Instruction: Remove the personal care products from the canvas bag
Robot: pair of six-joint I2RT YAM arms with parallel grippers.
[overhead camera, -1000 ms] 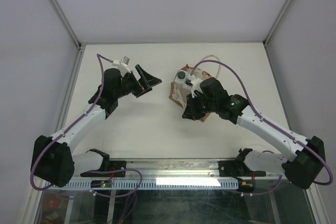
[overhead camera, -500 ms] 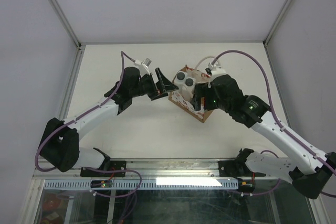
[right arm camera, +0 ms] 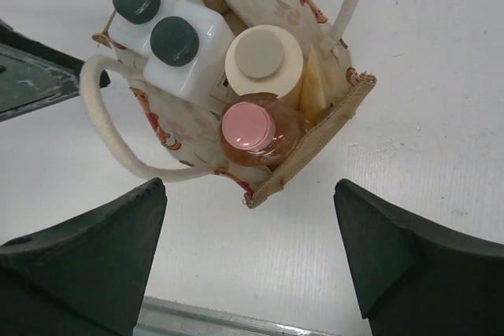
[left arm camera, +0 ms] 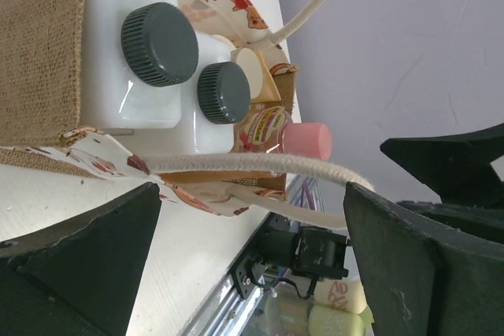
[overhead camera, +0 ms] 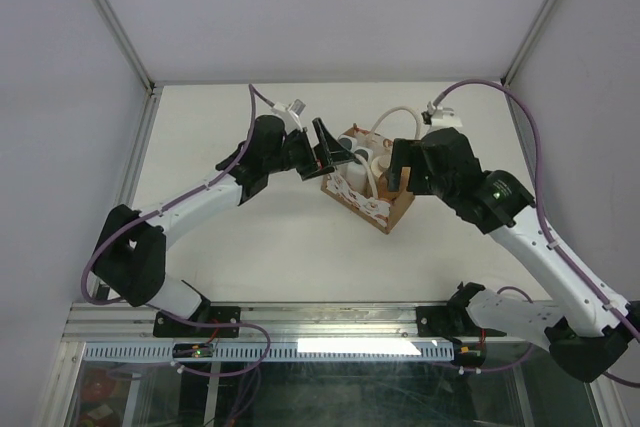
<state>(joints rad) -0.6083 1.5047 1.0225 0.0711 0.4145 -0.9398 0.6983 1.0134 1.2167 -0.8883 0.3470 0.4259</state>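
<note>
The pink cap (right arm camera: 249,127) is clear of the rope handles and faces the open fingers of my right gripper. I keep going down until the fingers are on both sides of the peach-orange bottle (right arm camera: 281,144).
The canvas bag (overhead camera: 386,211) stands mid-table, its brown side (left arm camera: 39,45) and patterned lining showing. Inside, upright, are two white bottles with dark caps (right arm camera: 174,41), a cream bottle with a round lid (right arm camera: 261,51) and a peach-orange bottle with a pink cap (right arm camera: 248,127). My left gripper (overhead camera: 330,150) is open at the bag's left end; in the left wrist view its jaws (left arm camera: 252,190) straddle a rope handle (left arm camera: 252,164) without gripping it. Above the bag's right end, my right gripper (right arm camera: 248,190) is open and holds nothing.
The white table (overhead camera: 250,232) is walled at the back and on both sides, with a metal rail (overhead camera: 340,319) along its near edge. A finger of the left gripper (right arm camera: 31,76) shows beside the bag in the right wrist view.
My right gripper has opened and drawn up and to the right off the bag. The left arm has swung right, up to the bag's left end. One handle now stands up loose.
</note>
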